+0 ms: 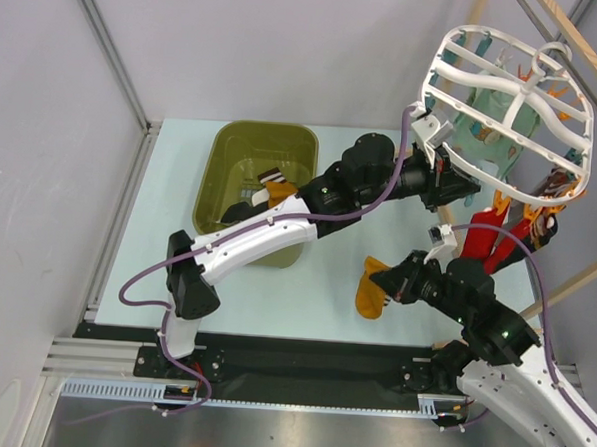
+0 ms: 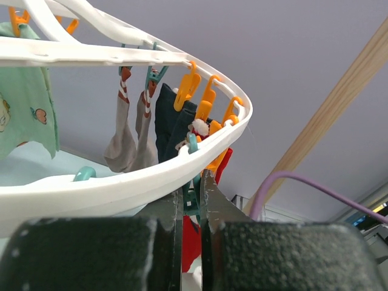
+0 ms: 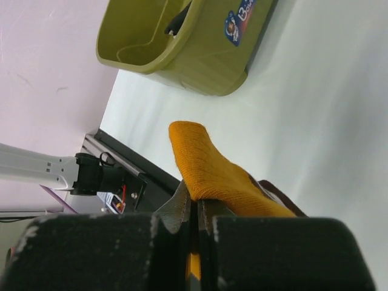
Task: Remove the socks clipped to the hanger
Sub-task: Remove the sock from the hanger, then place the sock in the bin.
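The mustard-orange sock (image 1: 370, 290) hangs free of the hanger, so the robot's right gripper should now move toward the olive-green tub (image 1: 253, 166) and let go once the sock hangs inside the tub's rim.
The white hanger (image 1: 510, 104) hangs tilted at the upper right, with a pale mint cloth (image 1: 484, 123) and red socks (image 1: 488, 233) clipped under it. My left gripper (image 1: 443, 186) reaches up to its near rim. In the left wrist view the left gripper (image 2: 192, 194) is shut on a teal peg (image 2: 191, 203) just under the hanger's rim (image 2: 121, 188), and a red sock (image 2: 191, 242) dangles below. Grey socks (image 2: 121, 145) and a dark sock (image 2: 170, 121) hang from other pegs. My right gripper (image 1: 383, 283) is shut on a mustard-orange sock (image 1: 371, 295), which droops over the right gripper's (image 3: 195, 206) jaws above the table.
An olive-green tub (image 1: 221, 174) stands at the back left of the table and holds a striped sock (image 1: 271, 174), a mustard one and a black one. A light wooden rack (image 1: 578, 58) carries the hanger at the right. The tub (image 3: 182, 54) lies beyond the held sock.
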Motion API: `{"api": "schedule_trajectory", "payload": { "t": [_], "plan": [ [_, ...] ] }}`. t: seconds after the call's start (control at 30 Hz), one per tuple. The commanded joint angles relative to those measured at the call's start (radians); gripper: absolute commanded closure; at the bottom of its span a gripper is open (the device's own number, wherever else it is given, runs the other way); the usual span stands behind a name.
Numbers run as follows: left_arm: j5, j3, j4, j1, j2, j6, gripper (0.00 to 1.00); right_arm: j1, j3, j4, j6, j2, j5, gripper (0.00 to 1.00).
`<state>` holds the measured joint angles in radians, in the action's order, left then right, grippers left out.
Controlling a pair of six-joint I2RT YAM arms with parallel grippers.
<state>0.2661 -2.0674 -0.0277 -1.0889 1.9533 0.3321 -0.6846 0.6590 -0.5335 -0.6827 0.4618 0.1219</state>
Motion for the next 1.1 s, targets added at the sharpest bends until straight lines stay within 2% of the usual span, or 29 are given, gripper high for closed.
{"api": "schedule_trajectory", "payload": {
  "t": [0.0, 0.17, 0.3, 0.33, 0.47, 0.57, 0.83, 1.07],
  "plan": [
    [-0.019, -0.069, 0.064, 0.011, -0.042, 0.013, 1.00, -0.004, -0.001, 0.176, -0.060, 0.037, 0.027, 1.00],
    [-0.024, -0.086, 0.104, 0.011, -0.065, -0.016, 1.00, -0.004, -0.036, 0.299, -0.078, 0.133, 0.054, 1.00],
    [-0.019, -0.092, 0.115, 0.012, -0.079, -0.025, 1.00, -0.006, -0.059, 0.463, -0.101, 0.248, 0.102, 1.00],
    [-0.007, -0.112, 0.135, 0.014, -0.077, -0.036, 1.00, -0.009, -0.050, 0.559, -0.085, 0.340, 0.070, 1.00],
    [0.005, -0.157, 0.176, 0.014, -0.071, -0.056, 1.00, -0.012, -0.036, 0.648, -0.054, 0.438, 0.064, 1.00],
    [0.030, -0.168, 0.186, 0.014, -0.074, -0.053, 1.00, -0.015, -0.030, 0.785, 0.009, 0.497, 0.067, 1.00],
    [0.059, -0.165, 0.160, 0.014, -0.070, -0.013, 1.00, -0.003, 0.097, 0.888, 0.115, 0.704, 0.044, 1.00],
    [0.076, -0.163, 0.135, 0.014, -0.064, 0.010, 1.00, 0.011, 0.175, 1.075, 0.156, 0.810, -0.019, 1.00]
  ]
}}
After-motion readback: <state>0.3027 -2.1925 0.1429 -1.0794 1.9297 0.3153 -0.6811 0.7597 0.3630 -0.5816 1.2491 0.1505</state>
